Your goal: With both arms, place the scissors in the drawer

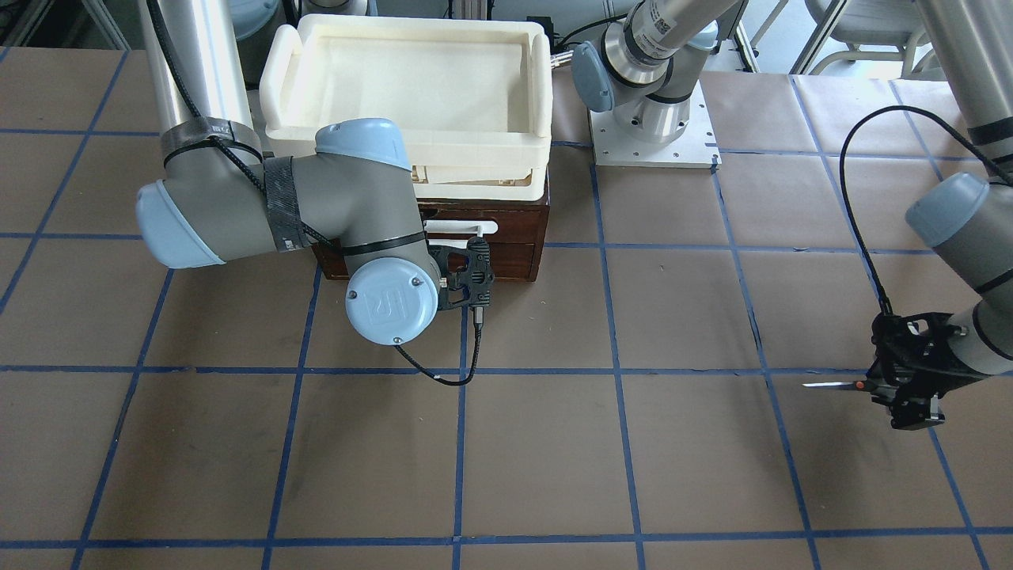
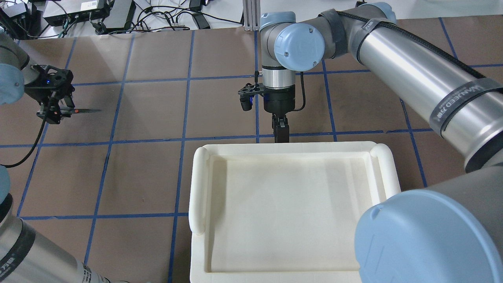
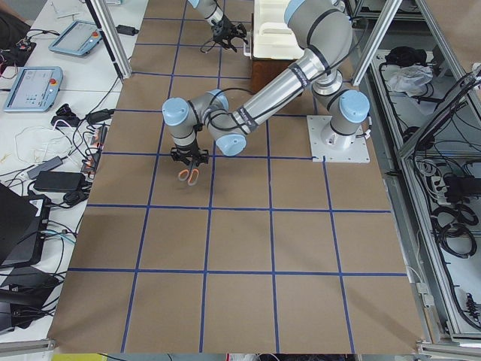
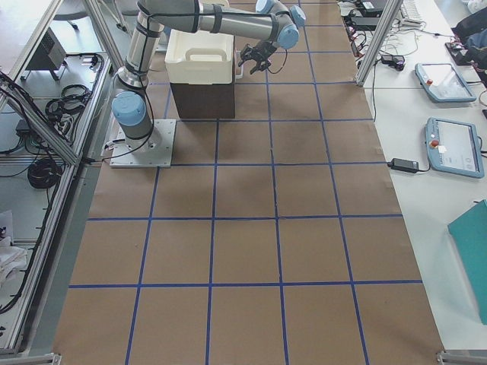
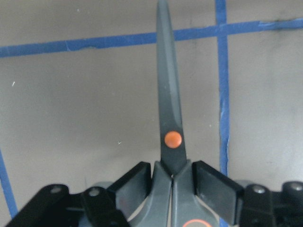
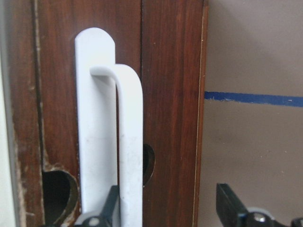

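A seam (image 6: 141, 40) separates the front with the handle from the panel below it. The drawer (image 1: 521, 224) will slide straight out alone when I pull its white handle.
My left gripper (image 5: 173, 182) is shut on the scissors (image 5: 169, 109), gripping just behind the orange pivot with the silver blades pointing forward. It holds them low over the brown table, far from the drawer, as the front view (image 1: 902, 388) and overhead view (image 2: 59, 112) also show. The drawer (image 1: 506, 257) has a dark wood front and is closed under the cream tray. My right gripper (image 6: 170, 208) is open at the drawer's white bar handle (image 6: 130, 142). The bar lies between the jaws, close to one finger (image 6: 111, 208). The drawer's interior is hidden.
A cream-white plastic tray (image 1: 538, 87) sits on top of the drawer cabinet and hides it from overhead (image 2: 200, 188). The left arm's base plate (image 1: 653, 131) stands beside the cabinet. Blue tape lines grid the brown table.
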`<state>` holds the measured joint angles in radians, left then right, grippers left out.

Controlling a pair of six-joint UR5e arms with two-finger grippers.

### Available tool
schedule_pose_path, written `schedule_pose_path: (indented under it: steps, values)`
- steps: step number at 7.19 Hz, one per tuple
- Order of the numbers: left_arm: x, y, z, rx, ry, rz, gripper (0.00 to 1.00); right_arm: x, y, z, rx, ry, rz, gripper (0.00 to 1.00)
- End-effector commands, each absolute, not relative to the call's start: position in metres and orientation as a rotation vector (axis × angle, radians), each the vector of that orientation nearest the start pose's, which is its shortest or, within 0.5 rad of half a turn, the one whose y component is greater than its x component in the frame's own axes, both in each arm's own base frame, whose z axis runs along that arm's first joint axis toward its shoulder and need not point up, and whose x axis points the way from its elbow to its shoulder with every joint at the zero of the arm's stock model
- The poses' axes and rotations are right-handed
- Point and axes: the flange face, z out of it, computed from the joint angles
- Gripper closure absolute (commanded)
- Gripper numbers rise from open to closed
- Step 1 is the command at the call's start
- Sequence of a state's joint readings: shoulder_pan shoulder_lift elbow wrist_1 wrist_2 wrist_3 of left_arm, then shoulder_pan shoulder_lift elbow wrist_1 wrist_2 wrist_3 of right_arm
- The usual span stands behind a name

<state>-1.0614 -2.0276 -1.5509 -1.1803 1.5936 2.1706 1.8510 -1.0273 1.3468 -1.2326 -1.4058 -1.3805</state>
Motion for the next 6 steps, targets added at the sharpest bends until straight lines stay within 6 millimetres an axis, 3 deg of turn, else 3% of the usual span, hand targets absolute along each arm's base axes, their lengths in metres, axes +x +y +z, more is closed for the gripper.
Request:
schedule_pose_path:
  steps: [1,2,4,6]
  values:
    - [0.178,-0.602,0.336,-2.392,-1.998,-0.04,1.0,0.315,-0.543,0.257,-1.876,1.809,0.628,0.43]
    - [0.17,-0.59,0.364,-2.417,-1.974,-0.045,1.0,0.315,-0.541,0.253,-1.881,1.809,0.629,0.54]
    - [0.156,-0.564,0.416,-2.412,-1.969,-0.054,1.0,0.313,-0.539,0.265,-1.905,1.82,0.631,0.57]
    - [0.148,-0.544,0.447,-2.421,-1.976,-0.075,1.0,0.314,-0.543,0.269,-1.917,1.834,0.618,0.6]
